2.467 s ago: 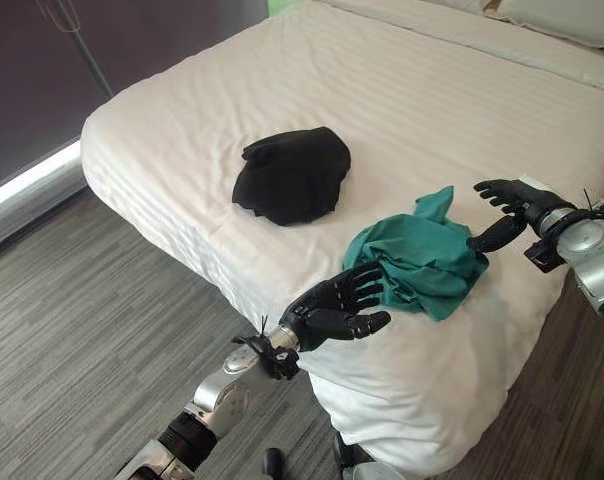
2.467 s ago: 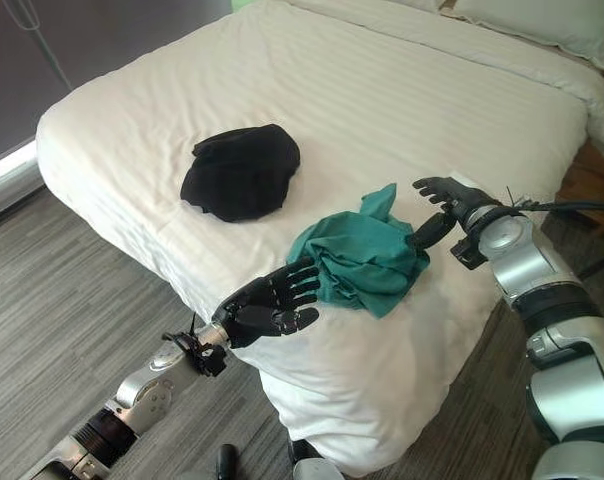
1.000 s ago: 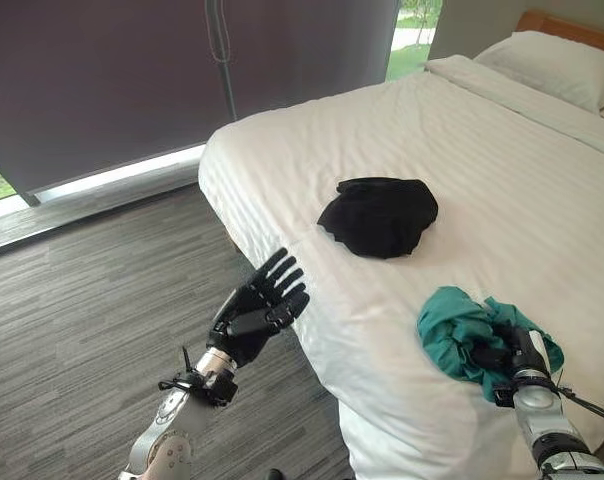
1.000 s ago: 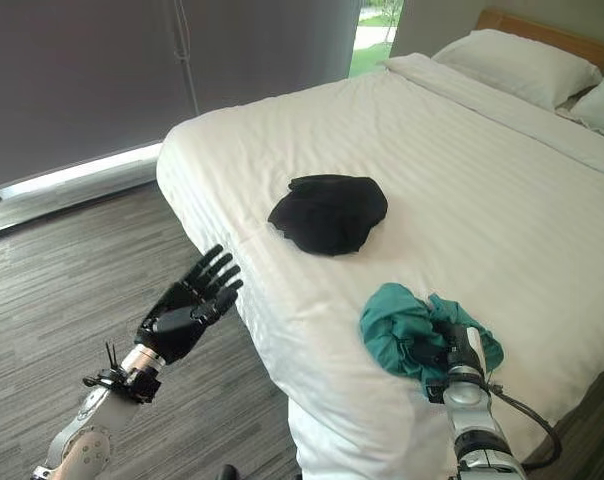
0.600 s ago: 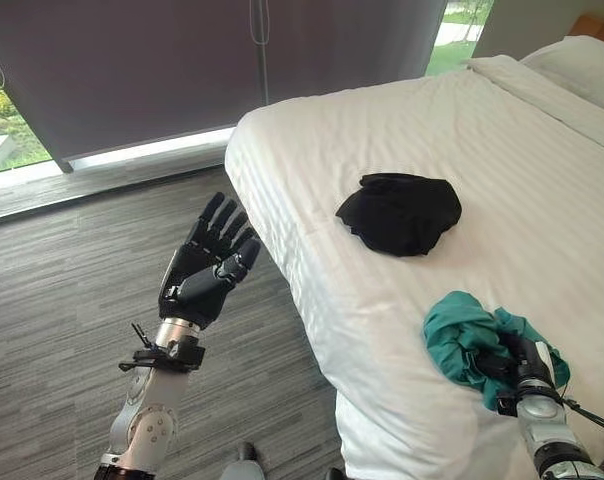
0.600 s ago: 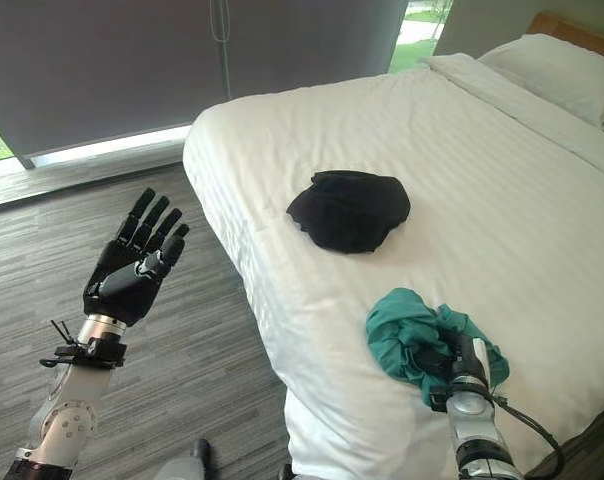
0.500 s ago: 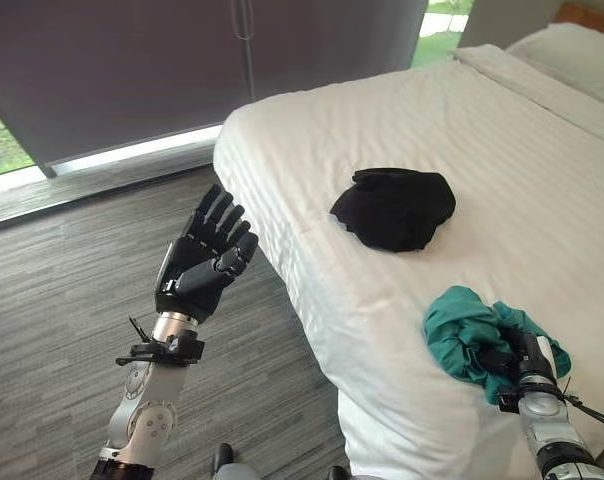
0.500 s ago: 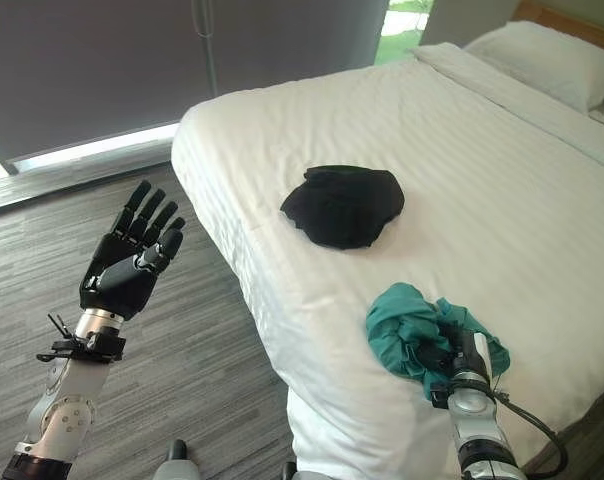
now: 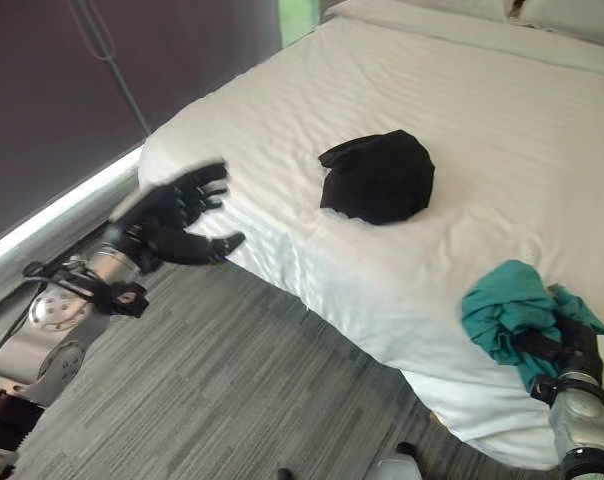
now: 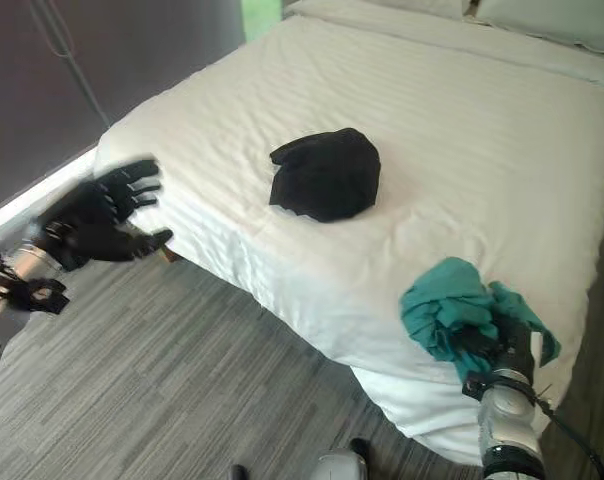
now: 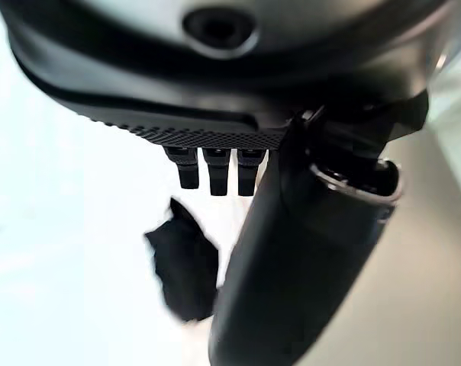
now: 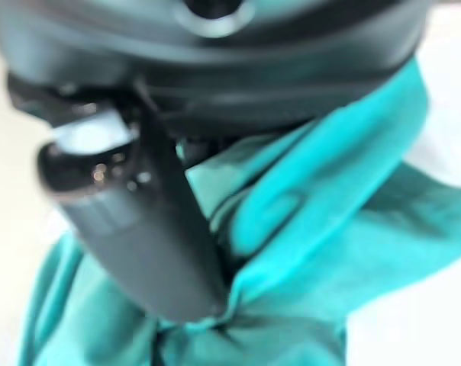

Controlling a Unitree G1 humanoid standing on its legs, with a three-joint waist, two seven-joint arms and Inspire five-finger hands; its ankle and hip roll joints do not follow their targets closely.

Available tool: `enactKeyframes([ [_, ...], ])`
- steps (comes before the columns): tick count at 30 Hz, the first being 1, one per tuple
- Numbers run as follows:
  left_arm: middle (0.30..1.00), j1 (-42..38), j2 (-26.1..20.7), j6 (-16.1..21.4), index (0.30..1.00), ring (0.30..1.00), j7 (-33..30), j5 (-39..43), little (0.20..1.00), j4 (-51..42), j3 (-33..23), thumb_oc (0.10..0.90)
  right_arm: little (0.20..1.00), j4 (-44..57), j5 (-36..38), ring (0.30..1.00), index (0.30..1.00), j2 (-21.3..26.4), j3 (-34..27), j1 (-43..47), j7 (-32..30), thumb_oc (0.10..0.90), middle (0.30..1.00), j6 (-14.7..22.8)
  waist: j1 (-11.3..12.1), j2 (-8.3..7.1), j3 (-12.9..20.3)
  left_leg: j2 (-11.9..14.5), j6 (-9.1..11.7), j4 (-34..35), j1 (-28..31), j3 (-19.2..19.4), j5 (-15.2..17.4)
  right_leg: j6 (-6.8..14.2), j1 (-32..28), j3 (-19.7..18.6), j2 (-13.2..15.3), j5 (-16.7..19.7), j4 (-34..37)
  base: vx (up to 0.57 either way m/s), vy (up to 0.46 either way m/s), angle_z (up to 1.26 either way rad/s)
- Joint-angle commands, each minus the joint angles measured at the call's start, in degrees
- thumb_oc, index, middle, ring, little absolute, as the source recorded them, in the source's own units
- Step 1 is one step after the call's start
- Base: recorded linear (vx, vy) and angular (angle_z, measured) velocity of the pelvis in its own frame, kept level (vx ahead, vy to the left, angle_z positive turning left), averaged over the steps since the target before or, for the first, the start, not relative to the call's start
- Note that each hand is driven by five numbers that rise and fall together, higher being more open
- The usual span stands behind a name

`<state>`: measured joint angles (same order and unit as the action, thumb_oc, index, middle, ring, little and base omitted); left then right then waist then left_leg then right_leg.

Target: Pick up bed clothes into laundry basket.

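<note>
The black garment has a loose flap folded along its bunched heap, so I expect it to open out into a long hanging drape when I lift it.
A crumpled teal garment lies near the white bed's front corner. My right hand is dug into it from below. In the right wrist view its thumb presses into the teal folds, holding the cloth. A black garment lies bunched in the middle of the bed, untouched. My left hand hovers open, fingers spread, beside the bed's left corner, over the floor and holding nothing. The left wrist view looks past its straight fingers at the black garment further off.
The bed's edge runs diagonally from the left corner to the lower right. Grey plank floor lies in front of it. A dark curtain wall with a bright strip at its foot stands at the left. Pillows rest at the head.
The camera has swung, shifting the whole picture. My left hand has risen and swung sideways to beside the bed's corner. The right hand stays in the teal garment.
</note>
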<state>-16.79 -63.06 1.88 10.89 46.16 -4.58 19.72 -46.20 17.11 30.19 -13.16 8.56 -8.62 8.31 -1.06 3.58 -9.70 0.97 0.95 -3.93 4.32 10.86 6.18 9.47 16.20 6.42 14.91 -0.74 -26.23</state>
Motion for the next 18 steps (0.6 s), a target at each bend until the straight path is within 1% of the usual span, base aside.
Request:
enactKeyframes([
  [1, 0.900, -18.1, 4.8, 1.4, 0.900, 0.900, 4.5, -3.7, 0.900, -7.0, 1.2, 0.800, 0.300, -7.3, -0.3, 0.300, 0.300, -3.7, 7.6, -6.3, 4.9, 0.400, 0.300, -7.8, -2.4, 3.02, -3.5, 2.3, 0.0, 7.9, -0.8, -3.9, -7.2, -3.0, -9.3, 1.5, -7.4, -2.3, 4.6, -0.11, 0.226, -0.90],
  [2, 0.900, -22.5, 8.3, 0.2, 0.900, 0.900, 3.2, -6.7, 0.900, -4.3, 5.1, 0.800, 0.300, -8.0, -0.6, 0.300, 0.300, -3.2, 8.8, -4.8, 4.8, 0.400, 0.300, -7.9, -2.1, 2.24, -3.4, 1.7, -0.4, 7.9, -0.9, -3.0, -7.1, -3.3, -9.8, 3.5, -9.0, -2.9, 5.1, -0.10, 0.152, -0.68],
  [3, 0.900, -25.3, 11.4, -1.1, 0.900, 0.900, 1.7, -8.5, 0.900, -2.0, 7.4, 0.800, 0.300, -6.6, -0.8, 0.300, 0.300, -2.6, 9.8, -4.0, 4.3, 0.400, 0.300, -8.2, -2.2, 1.18, -3.3, 1.2, -0.5, 7.8, -0.8, -1.7, -6.7, -3.5, -10.0, 4.4, -10.0, -3.6, 5.9, -0.09, 0.068, -0.84],
  [4, 0.900, -28.2, 14.6, -2.1, 0.900, 0.900, -0.1, -9.6, 0.900, 1.1, 9.0, 0.800, 0.300, -5.8, -0.1, 0.300, 0.300, -2.2, 9.8, -3.6, 4.1, 0.400, 0.300, -8.2, -2.0, 0.55, -2.9, 1.0, -0.5, 7.5, -1.2, -0.8, -6.7, -3.7, -10.5, 4.9, -10.9, -3.2, 8.8, -0.06, 0.003, -0.76],
  [5, 0.900, -29.8, 17.9, -4.5, 0.900, 0.900, -2.2, -10.2, 0.900, 4.5, 10.1, 0.800, 0.300, -3.6, 1.0, 0.300, 0.300, -1.8, 9.5, -4.0, 3.5, 0.400, 0.300, -8.8, -2.5, -0.55, -2.8, 0.7, -0.7, 7.3, -0.9, -0.1, -6.0, -4.3, -11.3, 4.4, -11.5, -3.3, 12.2, -0.06, -0.029, -0.99],
  [6, 0.900, -31.6, 19.8, -5.5, 0.900, 0.900, -2.6, -11.5, 0.900, 6.0, 10.4, 0.800, 0.300, -2.8, 1.0, 0.300, 0.300, -1.3, 8.9, -4.1, 2.8, 0.400, 0.300, -8.6, -1.7, -0.95, -2.5, 0.7, -0.5, 6.7, -1.5, 0.5, -6.1, -4.6, -12.5, 6.1, -10.2, -2.4, 15.9, -0.07, -0.075, -0.79],
  [7, 0.900, -32.9, 23.3, -6.3, 0.900, 0.900, -4.3, -12.5, 0.900, 8.7, 9.8, 0.800, 0.300, -2.7, 1.5, 0.300, 0.300, -1.1, 9.1, -3.9, 3.0, 0.400, 0.300, -8.9, -1.6, -1.50, -2.5, 0.4, -0.6, 5.6, -2.0, 0.2, -6.2, -4.6, -14.2, 5.0, -10.7, -1.8, 19.4, -0.08, -0.102, -0.93],
  [8, 0.900, -33.1, 27.4, -6.9, 0.900, 0.900, -6.3, -13.5, 0.900, 11.5, 9.1, 0.800, 0.300, -2.3, 1.6, 0.300, 0.300, -0.9, 9.5, -3.9, 2.9, 0.400, 0.300, -9.0, -1.7, -2.42, -2.4, 0.6, -0.6, 3.6, -3.2, 0.1, -5.8, -4.8, -15.2, 2.6, -11.8, -1.4, 21.7, -0.09, -0.131, -0.88],
  [9, 0.900, -33.7, 31.3, -7.0, 0.900, 0.900, -9.7, -12.2, 0.900, 14.3, 7.8, 0.800, 0.300, -1.1, 0.9, 0.300, 0.300, -0.4, 9.9, -3.9, 2.5, 0.400, 0.300, -9.3, -0.7, -3.38, -3.4, 0.6, -0.1, 0.7, -4.5, -0.6, -5.6, -5.0, -16.2, 3.3, -11.5, -1.1, 22.8, -0.11, -0.116, -1.06],
  [10, 0.900, -34.2, 32.7, -7.9, 0.900, 0.900, -10.1, -12.3, 0.900, 15.6, 7.5, 0.800, 0.300, 0.4, 0.7, 0.300, 0.300, 0.1, 10.1, -4.1, 2.9, 0.400, 0.300, -9.7, -0.3, -4.01, -3.7, 0.3, -0.1, -0.7, -5.8, -2.7, -5.8, -5.5, -16.1, 2.3, -11.7, -0.5, 23.7, -0.12, -0.089, -1.02],
  [11, 0.900, -33.8, 34.3, -8.8, 0.900, 0.900, -10.6, -11.3, 0.900, 15.5, 7.5, 0.800, 0.300, 1.6, -0.3, 0.300, 0.300, 0.7, 10.1, -4.7, 3.0, 0.400, 0.300, -10.1, -0.1, -4.53, -4.3, -0.4, 0.2, -2.9, -6.8, -6.3, -5.5, -5.9, -16.8, 1.4, -12.1, -0.4, 24.3, -0.12, -0.060, -1.07],
  [12, 0.900, -33.9, 34.9, -9.3, 0.900, 0.900, -10.6, -11.1, 0.900, 15.7, 7.5, 0.800, 0.300, 0.8, -0.7, 0.300, 0.300, 1.3, 10.0, -4.7, 3.3, 0.400, 0.300, -10.2, 0.6, -4.94, -4.7, -1.4, 1.0, -5.0, -7.8, -10.7, -5.7, -6.0, -16.9, 0.8, -12.1, -0.1, 24.7, -0.08, -0.018, -0.73],
  [13, 0.900, -33.5, 34.9, -9.7, 0.900, 0.900, -10.7, -10.7, 0.900, 15.3, 7.2, 0.800, 0.300, 1.2, -0.7, 0.300, 0.300, 1.5, 9.7, -4.9, 3.3, 0.400, 0.300, -10.3, 0.6, -5.25, -4.5, -1.9, 1.2, -5.4, -8.2, -13.1, -5.4, -6.0, -16.8, 0.1, -11.7, 0.4, 25.2, -0.05, 0.004, -0.65],
  [14, 0.900, -33.4, 34.9, -9.7, 0.900, 0.900, -10.8, -10.7, 0.900, 15.3, 7.1, 0.800, 0.300, 1.2, -0.8, 0.300, 0.300, 1.5, 9.7, -4.9, 3.2, 0.400, 0.300, -10.3, 0.4, -5.23, -4.4, -1.9, 1.2, -5.5, -8.3, -13.3, -5.3, -6.0, -16.9, 0.2, -11.7, 0.4, 25.3, 0.00, 0.109, -0.45],
  [15, 0.900, -32.0, 35.2, -9.3, 0.900, 0.900, -11.9, -8.4, 0.900, 14.7, 7.0, 0.800, 0.300, 2.7, 1.6, 0.300, 0.300, 1.4, 7.3, -6.4, 3.2, 0.400, 0.300, -10.3, -0.9, -5.43, -3.6, 0.2, 1.4, -3.7, -7.8, -12.6, -4.8, -5.3, -17.1, -0.5, -10.7, 1.0, 26.2, 0.03, 0.155, -0.44],
  [16, 0.900, -31.5, 35.0, -9.1, 0.900, 0.900, -12.1, -7.6, 0.900, 14.5, 7.1, 0.800, 0.300, 4.3, 2.0, 0.300, 0.300, 1.4, 6.5, -7.5, 3.3, 0.400, 0.300, -10.6, -1.4, -5.28, -3.2, 1.4, 1.6, -2.8, -7.2, -11.4, -5.2, -5.0, -17.3, -0.6, -10.2, 1.2, 26.6, 0.06, 0.213, -0.15],
  [17, 0.900, -31.1, 34.3, -8.8, 0.900, 0.900, -12.3, -7.3, 0.900, 14.5, 6.9, 0.800, 0.300, 5.6, 2.8, 0.300, 0.300, 1.3, 5.5, -8.2, 3.2, 0.400, 0.300, -10.5, -1.6, -4.94, -2.8, 2.0, 1.6, -2.2, -6.8, -10.9, -5.7, -4.9, -17.5, -0.5, -10.0, 1.2, 26.8, 0.07, 0.159, -0.17],
  [18, 0.900, -30.9, 33.7, -8.4, 0.900, 0.900, -12.4, -6.8, 0.900, 14.7, 6.9, 0.800, 0.300, 6.7, 4.1, 0.300, 0.300, 1.1, 4.9, -9.1, 3.6, 0.400, 0.300, -10.2, -2.0, -4.39, -2.4, 2.4, 1.7, 0.2, -5.4, -10.0, -6.3, -4.8, -17.8, -0.3, -10.0, 1.3, 27.0, 0.09, 0.153, -0.21],
])
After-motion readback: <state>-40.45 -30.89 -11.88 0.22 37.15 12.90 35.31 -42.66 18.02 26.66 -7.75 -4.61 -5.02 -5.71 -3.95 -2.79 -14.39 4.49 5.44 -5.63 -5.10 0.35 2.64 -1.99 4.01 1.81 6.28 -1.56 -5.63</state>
